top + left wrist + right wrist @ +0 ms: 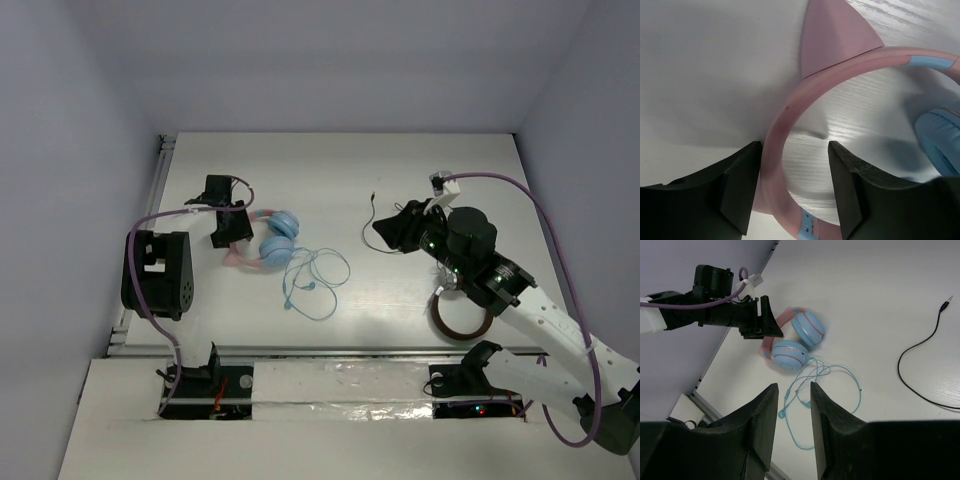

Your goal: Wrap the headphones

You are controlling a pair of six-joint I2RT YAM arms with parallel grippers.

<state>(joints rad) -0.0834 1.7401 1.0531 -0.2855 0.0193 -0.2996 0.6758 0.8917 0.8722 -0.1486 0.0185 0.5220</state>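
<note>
Next, my left gripper centers its fingers on the headband (778, 129) between the pink ears before I lift the headphones, because the headband sits (770, 159) against one finger of that gripper.
The headphones (272, 240) lie on the white table at the left, with a pink headband (785, 125) and light-blue earcups (799, 340). Their thin light-blue cable (316, 275) lies in loose loops to the right of the earcups and also shows in the right wrist view (827, 382). My left gripper (232, 226) is open, low over the headband. In the left wrist view (795, 190) the headband runs between the jaws, close against the left finger (737, 185). My right gripper (397, 230) is open and empty, held above the table's middle (793, 390), away from the cable.
A loose thin black cable (371, 218) lies at the back centre, just left of my right gripper. Brown-and-silver headphones (458, 316) lie under the right arm near the front edge. A pink ear-shaped piece (832, 37) stands on the headband. Walls close the table's sides and back.
</note>
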